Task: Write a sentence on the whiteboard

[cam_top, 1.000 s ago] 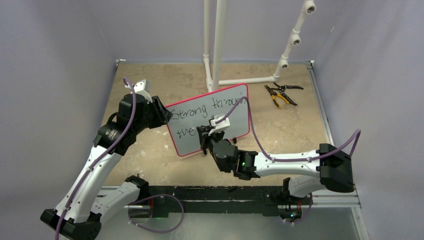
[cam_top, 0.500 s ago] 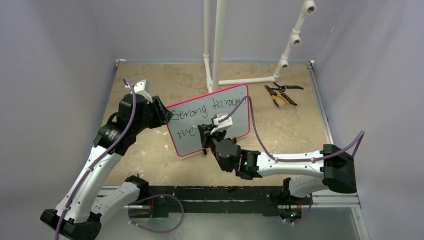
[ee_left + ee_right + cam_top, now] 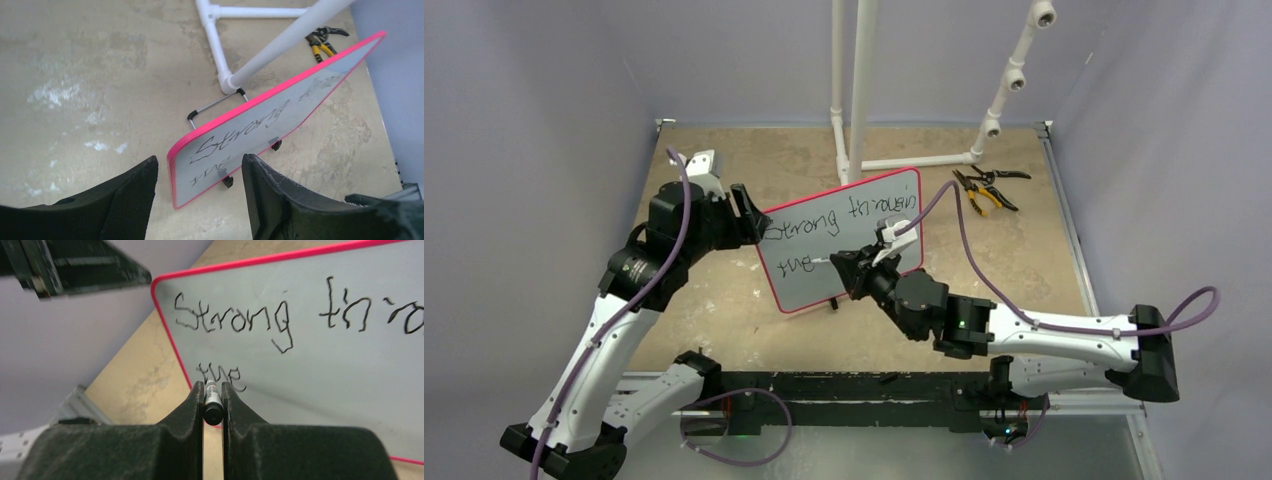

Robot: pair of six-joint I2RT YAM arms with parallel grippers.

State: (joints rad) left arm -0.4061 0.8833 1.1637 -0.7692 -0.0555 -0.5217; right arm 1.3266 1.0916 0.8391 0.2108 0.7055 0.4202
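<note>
The marker (image 3: 213,413) sits tilted in the robot's right gripper, so next the left gripper should take hold of the marker's front (image 3: 820,261) to help bring it in line with the right gripper's fingers.
The whiteboard (image 3: 809,288) stands tilted on its black feet mid-table, its border showing pink-red. The sentence (image 3: 804,225) reads "Strong through" with "the" below; it also shows in the right wrist view (image 3: 232,320) and left wrist view (image 3: 245,132). My right gripper (image 3: 839,265) is shut on a black marker (image 3: 212,402), whose tip points at the word "the"; I cannot tell whether it touches the board. My left gripper (image 3: 746,215) stands open by the board's left edge. In the left wrist view the left gripper (image 3: 200,159) frames that corner without touching it.
A white PVC pipe frame (image 3: 861,90) rises behind the board, its base tube (image 3: 220,60) lying close to the board's back. Yellow-handled pliers (image 3: 984,188) lie at the back right. Grey walls close in both sides.
My left jaws have opened and let go of the board's left edge. My right arm has risen a little, the marker still pointing left at "the".
</note>
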